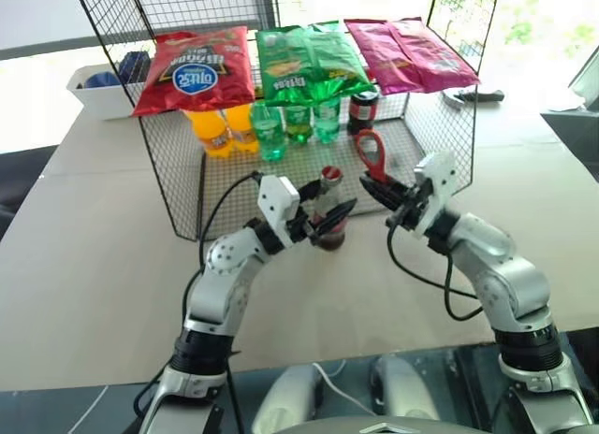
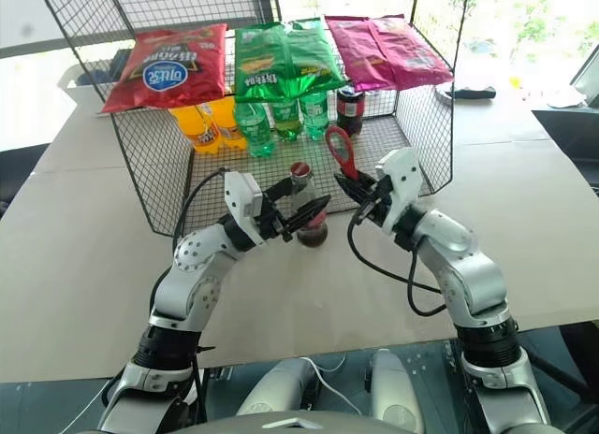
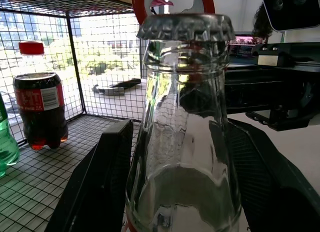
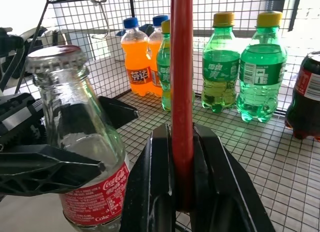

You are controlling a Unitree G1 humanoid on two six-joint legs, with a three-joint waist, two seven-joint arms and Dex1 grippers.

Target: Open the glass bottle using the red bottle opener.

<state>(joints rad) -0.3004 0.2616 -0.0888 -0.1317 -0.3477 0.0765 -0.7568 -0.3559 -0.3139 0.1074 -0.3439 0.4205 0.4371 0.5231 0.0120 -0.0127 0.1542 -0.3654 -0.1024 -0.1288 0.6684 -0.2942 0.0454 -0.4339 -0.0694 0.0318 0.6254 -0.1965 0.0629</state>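
The red bottle opener stands upright with its ring head (image 1: 372, 151) next to the bottle's cap (image 1: 330, 173). Next, my right gripper tilts the opener flat over the bottle's cap.
The glass bottle (image 1: 329, 209) stands upright at the open front of the wire cage, crown cap (image 3: 186, 26) on, red label (image 4: 97, 192) low on its body. My left gripper (image 1: 328, 224) reaches in from the left, and its black fingers (image 3: 102, 184) press the glass on both sides. My right gripper (image 1: 388, 195) is shut on the handle of the red bottle opener (image 1: 371, 153). The opener stands upright, its ring head up, a little right of and behind the cap. In the right wrist view the red handle (image 4: 181, 92) rises between the shut jaws.
The wire cage (image 1: 178, 172) holds orange soda bottles (image 1: 220, 130), green bottles (image 1: 298, 123) and a dark cola bottle (image 1: 363, 108) at its back. Red (image 1: 197, 69), green (image 1: 309, 65) and magenta (image 1: 407, 50) crisp bags lie on top. A white tub (image 1: 98, 90) sits at the back left.
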